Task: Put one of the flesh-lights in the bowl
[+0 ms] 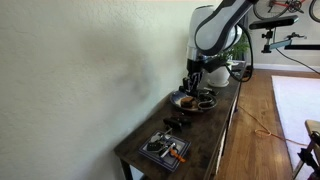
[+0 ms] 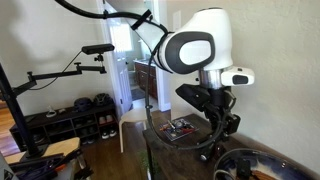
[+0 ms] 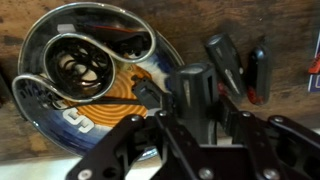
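Observation:
The orange patch next to the shiny ring is partly covered by a dark handle, but the bowl still has room for the black flashlight, so my gripper should next carry the flashlight into the bowl until it rests there.
In the wrist view my gripper is shut on a black stubby flashlight, held at the right rim of the wide dark bowl. The bowl has a glossy rim and an orange spiral pattern inside. Two more black flashlights lie on the wooden table to the right of the bowl. In both exterior views the gripper hangs just above the bowl. The bowl is around the middle of the table, with a potted plant beyond it.
A rectangular dark tray with small items, one orange-tipped, sits near the table's front end. Small dark objects lie between the tray and the bowl. A shiny ring-shaped object lies inside the bowl. The wall runs along the table.

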